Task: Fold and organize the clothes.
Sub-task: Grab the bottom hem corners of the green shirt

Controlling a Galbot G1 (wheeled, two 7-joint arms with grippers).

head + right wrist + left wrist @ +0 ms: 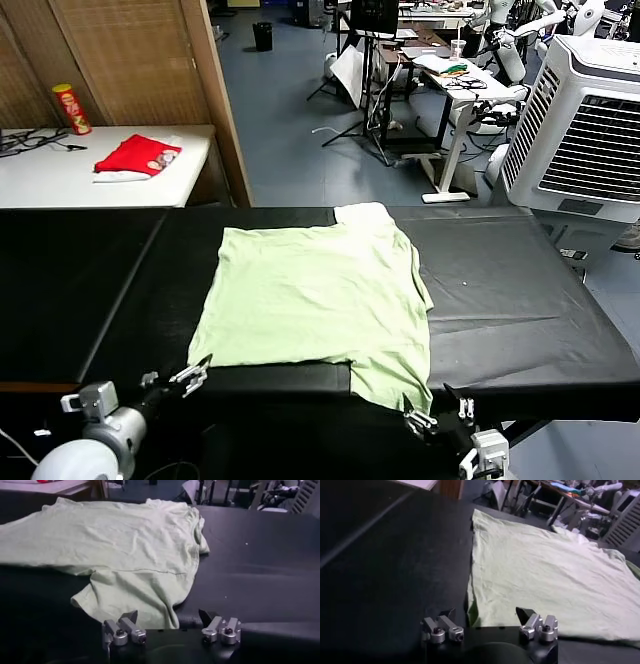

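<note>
I expect the T-shirt's near side (300,350) to fold back while its far side stays put when I lift it, since the sleeve hangs over the table's front edge (393,381).
The clothes are one pale green T-shirt (315,290) lying flat on the black table (520,300), with one sleeve (392,375) draped over the front edge. The far sleeve (365,215) points to the back. My left gripper (178,380) stands open around the shirt's front left corner (472,615). My right gripper (438,415) is open around the hanging sleeve (135,600)'s edge. In both wrist views the jaws are spread wide, left gripper (487,617) and right gripper (169,617), with the shirt's edge between them.
A white side table (60,170) at the back left carries a red cloth (135,155) and a red-and-yellow can (70,108). A wooden partition (215,90) stands behind it. A large white cooler unit (590,130) is at the right, desks and stands beyond.
</note>
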